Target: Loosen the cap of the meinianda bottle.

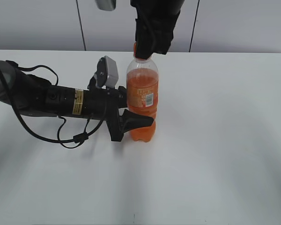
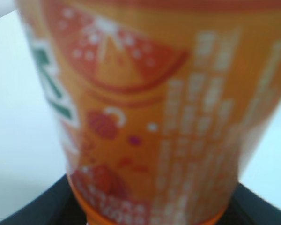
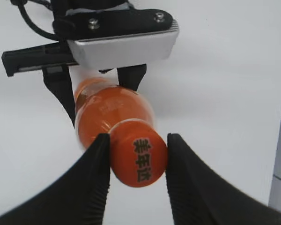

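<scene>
The robot's right gripper is at the end of its twist on the orange cap (image 3: 138, 153), so it should open, rise, turn back and grip the cap's sides (image 3: 139, 181) again.
The meinianda bottle (image 1: 142, 93), clear plastic with orange soda and an orange label, stands upright on the white table. My left gripper (image 1: 133, 123) comes in from the left and is shut on the bottle's lower waist; the label fills the left wrist view (image 2: 150, 117). My right gripper (image 1: 147, 49) hangs from above over the neck. In the right wrist view its two black fingers (image 3: 136, 157) press both sides of the orange cap (image 3: 139, 159), which has dark characters on top. In the exterior view the cap is mostly hidden by the gripper.
The white table (image 1: 215, 154) stretches around the bottle. The left arm with its cables (image 1: 51, 101) lies low across the left half. A pale wall with dark seams (image 1: 225, 23) stands behind.
</scene>
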